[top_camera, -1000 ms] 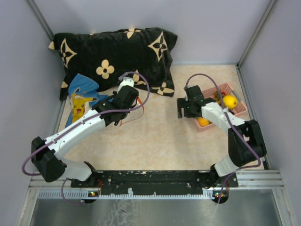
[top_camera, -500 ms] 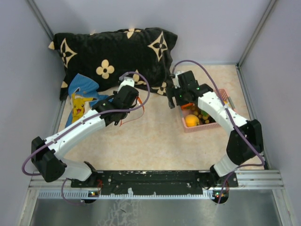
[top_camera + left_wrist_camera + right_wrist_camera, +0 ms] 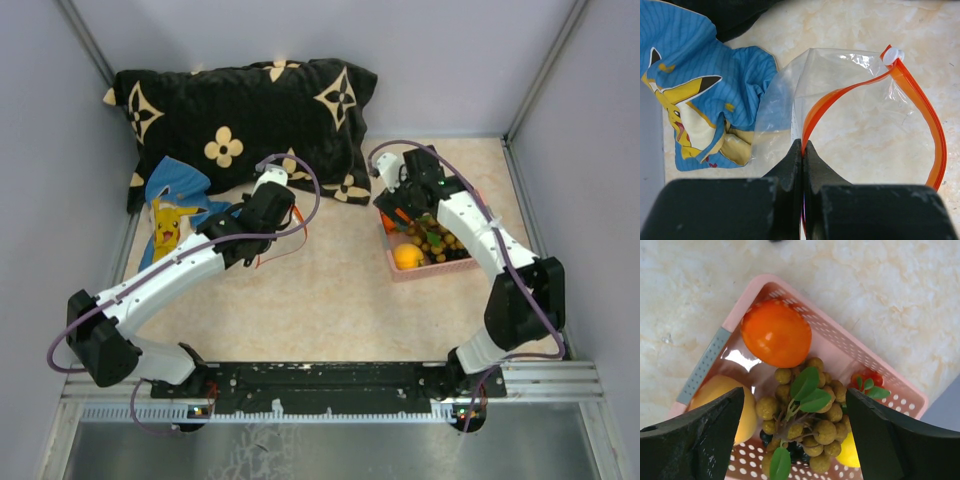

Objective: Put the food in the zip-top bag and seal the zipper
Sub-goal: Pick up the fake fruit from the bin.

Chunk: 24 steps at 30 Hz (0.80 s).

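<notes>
The fingers of the robot's right gripper straddle the brownish ball cluster [image 3: 812, 422], short of the persimmon in the basket's corner [image 3: 776, 333], so the robot should move forward and lower those fingers around the persimmon.
My left gripper [image 3: 803, 146] is shut on the orange-red zipper [image 3: 840, 92] of the clear zip-top bag [image 3: 840, 130], whose mouth stands open in a loop over the table. In the top view this gripper [image 3: 260, 236] sits left of centre, and little of the bag shows. My right gripper [image 3: 800, 425] is open and empty above the pink basket [image 3: 840, 332], its jaws either side of the brownish ball cluster [image 3: 827, 427]. The basket also holds a persimmon [image 3: 776, 333], a yellow-orange fruit [image 3: 715, 390], a lemon [image 3: 851, 456] and a red bit [image 3: 865, 377]. In the top view my right gripper [image 3: 398, 205] hangs over the basket's far end [image 3: 425, 270].
A blue cartoon-print cloth [image 3: 690, 95] lies just left of the bag, partly under it. A black pillow with tan flowers [image 3: 240, 110] lies along the back. Grey walls close in the left, back and right sides.
My right gripper has swung from left of the basket to above its far end. The basket now lies further left. The left arm has not moved.
</notes>
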{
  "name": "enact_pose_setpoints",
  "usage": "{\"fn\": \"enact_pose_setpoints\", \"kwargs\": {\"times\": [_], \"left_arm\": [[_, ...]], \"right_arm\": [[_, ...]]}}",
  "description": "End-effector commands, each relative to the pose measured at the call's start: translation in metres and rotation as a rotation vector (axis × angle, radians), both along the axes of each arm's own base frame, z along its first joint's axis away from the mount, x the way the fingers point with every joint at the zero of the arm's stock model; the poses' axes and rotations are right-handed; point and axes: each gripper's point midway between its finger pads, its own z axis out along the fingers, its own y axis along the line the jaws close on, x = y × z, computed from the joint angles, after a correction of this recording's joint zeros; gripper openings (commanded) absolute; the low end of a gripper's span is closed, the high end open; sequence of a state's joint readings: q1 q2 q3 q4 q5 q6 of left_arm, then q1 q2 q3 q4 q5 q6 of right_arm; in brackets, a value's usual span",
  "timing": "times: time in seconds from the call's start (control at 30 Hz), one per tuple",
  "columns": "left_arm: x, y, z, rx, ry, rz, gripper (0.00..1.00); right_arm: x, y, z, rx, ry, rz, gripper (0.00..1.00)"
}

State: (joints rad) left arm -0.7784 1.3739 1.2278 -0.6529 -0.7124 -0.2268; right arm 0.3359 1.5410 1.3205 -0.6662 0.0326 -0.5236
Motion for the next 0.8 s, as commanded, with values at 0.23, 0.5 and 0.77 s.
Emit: {"fn": "enact_pose_setpoints", "kwargs": {"times": [0.23, 0.5, 0.77], "left_arm": [[-0.001, -0.003, 0.007, -0.033, -0.007, -0.013, 0.00], [0.001, -0.006, -0.003, -0.019, 0.024, -0.012, 0.00], [0.004, -0.011, -0.001, -0.023, 0.022, -0.021, 0.00]], "right_arm": [[0.029, 0.005, -0.022, -0.094, -0.043, 0.386, 0.79], [0.038, 0.013, -0.061, -0.101, 0.040, 0.452, 0.75], [0.037, 0.021, -0.083, -0.069, 0.097, 0.487, 0.74]]}}
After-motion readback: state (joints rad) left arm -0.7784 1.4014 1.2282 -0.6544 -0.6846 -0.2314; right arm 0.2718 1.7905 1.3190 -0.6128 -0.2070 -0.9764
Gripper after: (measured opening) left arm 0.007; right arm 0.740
